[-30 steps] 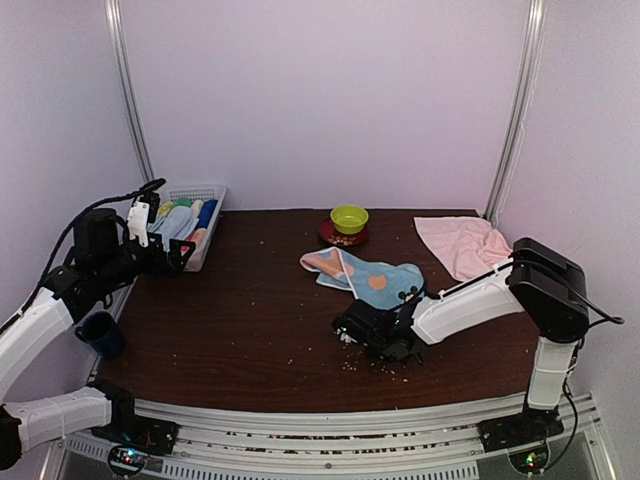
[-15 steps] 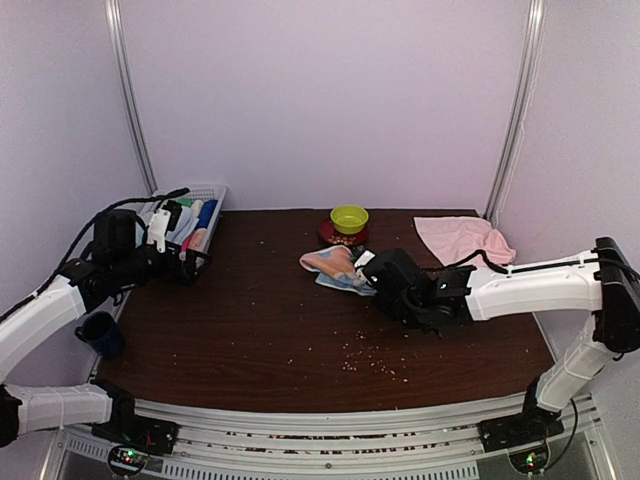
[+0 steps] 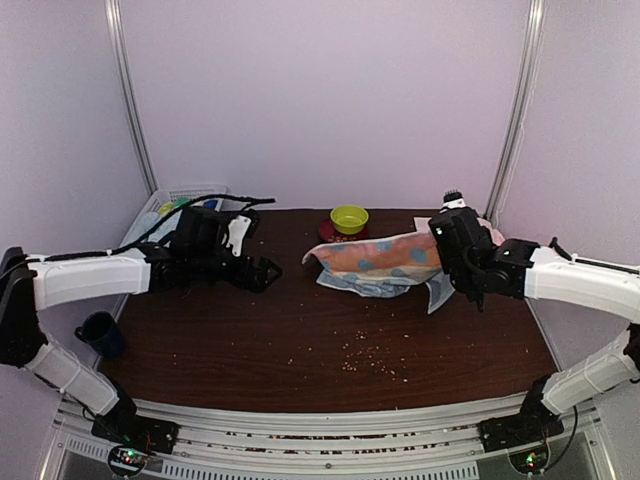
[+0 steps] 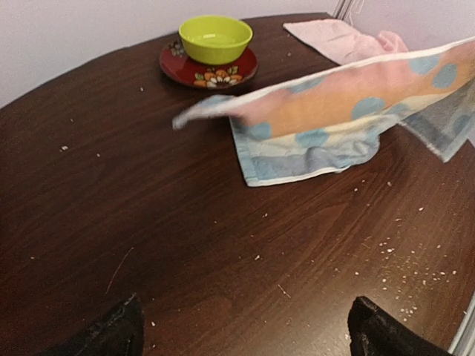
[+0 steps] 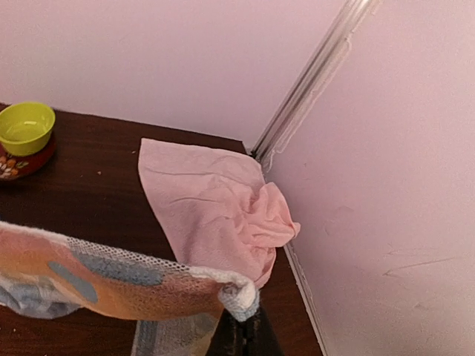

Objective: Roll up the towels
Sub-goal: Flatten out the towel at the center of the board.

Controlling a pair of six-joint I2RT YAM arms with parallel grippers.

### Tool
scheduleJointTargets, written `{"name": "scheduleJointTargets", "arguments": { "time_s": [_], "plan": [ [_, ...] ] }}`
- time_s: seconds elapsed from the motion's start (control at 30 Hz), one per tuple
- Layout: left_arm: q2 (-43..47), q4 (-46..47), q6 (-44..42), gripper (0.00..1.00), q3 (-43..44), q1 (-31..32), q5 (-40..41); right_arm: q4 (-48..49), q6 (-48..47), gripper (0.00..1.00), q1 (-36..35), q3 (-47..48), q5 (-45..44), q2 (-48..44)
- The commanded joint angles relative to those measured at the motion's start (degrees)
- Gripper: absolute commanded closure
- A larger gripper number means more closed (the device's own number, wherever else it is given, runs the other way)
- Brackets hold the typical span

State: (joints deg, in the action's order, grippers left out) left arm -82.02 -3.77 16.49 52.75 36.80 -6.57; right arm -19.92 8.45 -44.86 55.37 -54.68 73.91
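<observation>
One corner of the light blue towel (image 5: 239, 295) is in my right gripper, so my left gripper should go over open wood next until it closes on the opposite end (image 3: 324, 281).
The light blue towel (image 3: 378, 262), with orange patches and blue dots, is stretched in the air above the table. Its left end (image 4: 256, 167) still rests on the wood. My right gripper (image 5: 249, 334) is shut on its right corner (image 5: 243, 299), holding it up at the right (image 3: 443, 255). The pale pink towel (image 5: 215, 204) lies crumpled in the back right corner, beyond that gripper. My left gripper (image 4: 245, 337) is open and empty, low over bare wood left of the patterned towel (image 3: 265, 272).
A green bowl (image 3: 349, 217) sits on a red flowered plate (image 4: 185, 70) at the back centre. A white mesh basket (image 3: 170, 203) holding several rolled cloths stands at the back left. A dark blue cup (image 3: 100, 333) is at the left edge. Crumbs (image 3: 370, 362) dot the front.
My right gripper rose from the table front toward the back right, pulling the patterned towel's corner up and stretching the cloth. My left arm swung from the basket toward the table's middle.
</observation>
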Motion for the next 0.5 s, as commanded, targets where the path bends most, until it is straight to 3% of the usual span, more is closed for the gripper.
{"name": "scheduleJointTargets", "arguments": {
  "time_s": [0.0, 0.23, 0.47],
  "plan": [
    [-10.08, 11.35, -0.58, 0.02, 3.67, 0.44, 0.03, 1.30, 4.22, 1.00, 1.90, -3.04, -7.21, -4.42],
    [-22.52, 17.85, -9.21, 0.07, 10.47, 0.86, -5.07, 1.44, 5.86, 1.00, 2.74, -3.88, -9.47, -1.68],
    [-27.53, 20.56, -26.50, 0.11, 14.26, 1.81, -8.80, 2.08, 6.67, 1.00, 3.91, -4.84, -9.47, -0.24]
  ]
}}
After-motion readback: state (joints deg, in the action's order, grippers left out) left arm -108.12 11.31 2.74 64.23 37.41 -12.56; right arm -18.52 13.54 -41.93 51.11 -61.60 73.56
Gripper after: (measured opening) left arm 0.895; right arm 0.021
